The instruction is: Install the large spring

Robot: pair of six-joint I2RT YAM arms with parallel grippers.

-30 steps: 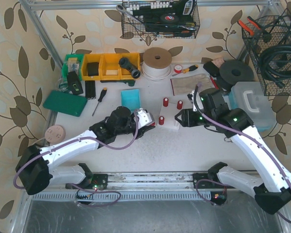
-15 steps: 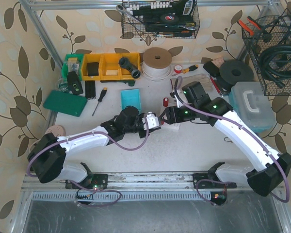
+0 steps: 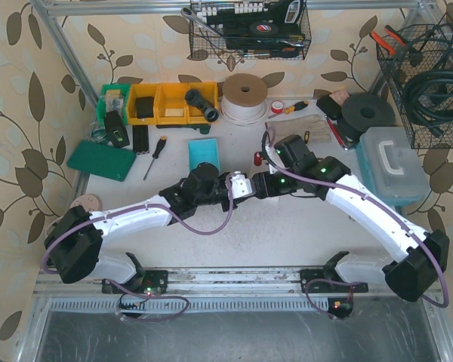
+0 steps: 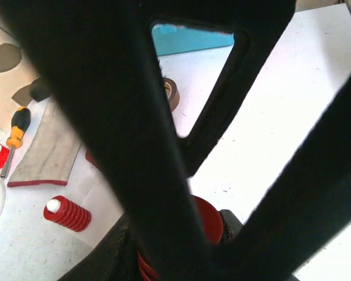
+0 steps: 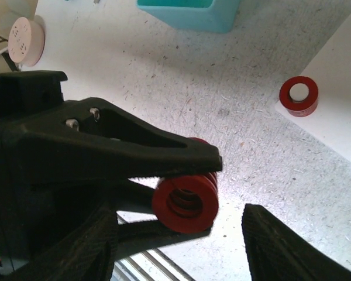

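Note:
The robot's left gripper is clamping the large red spring short of the white sheet (image 5: 341, 100), so next the right gripper takes hold of the spring's open end (image 5: 186, 204) before carrying it over.
The large red spring (image 5: 185, 200) is held roughly upright, clamped between the two black fingers (image 5: 164, 149) of my left gripper (image 3: 239, 185), a little above the table. In the left wrist view the spring (image 4: 209, 221) shows only partly, behind dark blurred shapes. My right gripper (image 5: 181, 231) is open. Its fingers stand either side of the spring without touching it, tip to tip with the left gripper in the top view (image 3: 258, 185).
A smaller red spring (image 5: 299, 96) stands on a white sheet (image 5: 339, 111); it also shows in the top view (image 3: 257, 157). Another red spring on a white pin (image 4: 67, 213) lies nearby. A teal box (image 3: 204, 154), screwdriver (image 3: 158, 151) and yellow bins (image 3: 162, 103) stand behind.
My left gripper reached right with the large spring already in its grip. My right arm swung left until its open gripper met the left one around the spring.

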